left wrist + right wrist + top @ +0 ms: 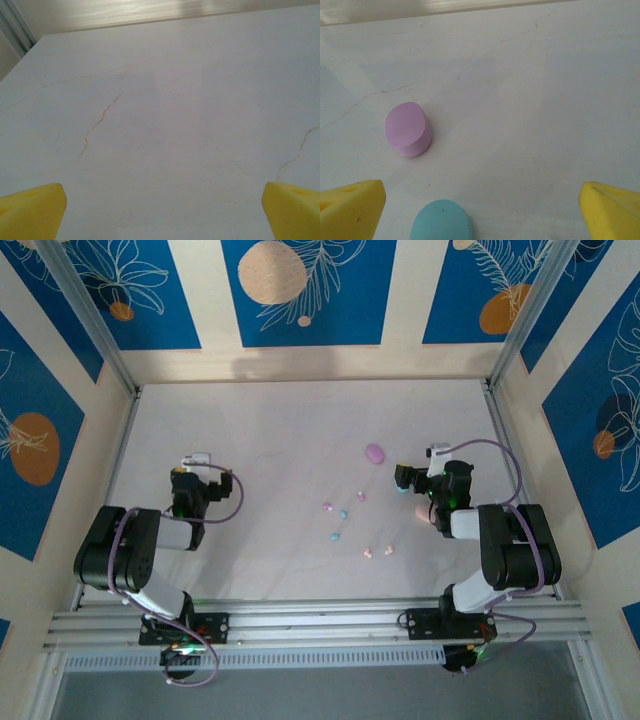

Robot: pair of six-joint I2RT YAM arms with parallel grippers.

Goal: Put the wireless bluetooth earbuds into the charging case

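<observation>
Next, my right gripper picks up the case and brings it over to my left gripper, because the teal case is far from my left gripper.
Several tiny earbuds lie loose at mid-table: two lilac, two light blue and two pink. A lilac oval charging case stands behind them, lid shut. In the right wrist view a teal case sits to the right of my left finger. My right gripper is open, right of the buds, nothing between its jaws. My left gripper is open over bare table at the left.
The white tabletop is walled by aluminium rails and patterned panels on three sides. A pale rounded thing is partly hidden under the right wrist. Both arm bases stand on the near rail.
</observation>
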